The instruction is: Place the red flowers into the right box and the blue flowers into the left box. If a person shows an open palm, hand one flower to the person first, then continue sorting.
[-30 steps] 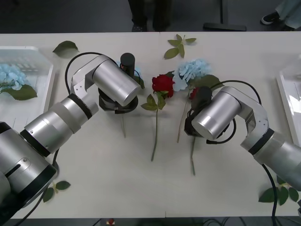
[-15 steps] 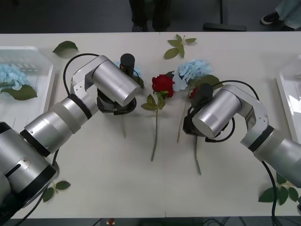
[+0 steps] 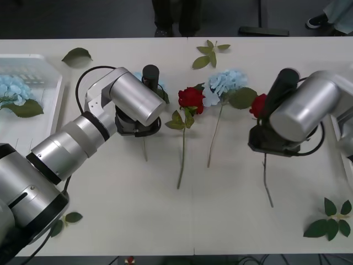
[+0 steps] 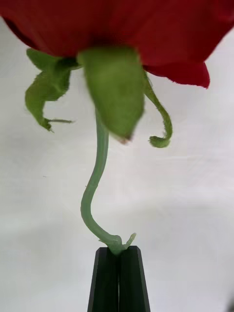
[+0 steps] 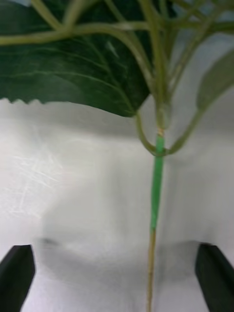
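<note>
The leaves [image 5: 72, 70] will come along when the robot lifts the blue flower's stem, because the leaf stalks loop [image 5: 160, 150] around the stem at its green part.
My right gripper [image 4: 118, 249] is shut on the thin green stem of a red flower [image 4: 117, 29]. In the front view that rose [image 3: 258, 105] hangs at the right, its stem trailing down toward the table, close to the right box [image 3: 345, 148]. My left gripper [image 5: 116, 249] is open low over the table, and a blue flower's stem [image 5: 156, 195] runs between its fingers [image 5: 17, 273]. A second red rose [image 3: 191, 99] and a blue flower [image 3: 226, 83] lie mid-table. The left box [image 3: 47, 102] holds one blue flower [image 3: 14, 88].
Loose green leaf sprigs lie at the back left [image 3: 77, 55], back centre [image 3: 209, 52], front right [image 3: 331, 221] and front left [image 3: 63, 221]. The right arm covers most of the right box. A person's legs stand beyond the table's far edge.
The right arm has lifted its red rose off the table and carried it to the right, near the right box. The left arm has hardly moved.
</note>
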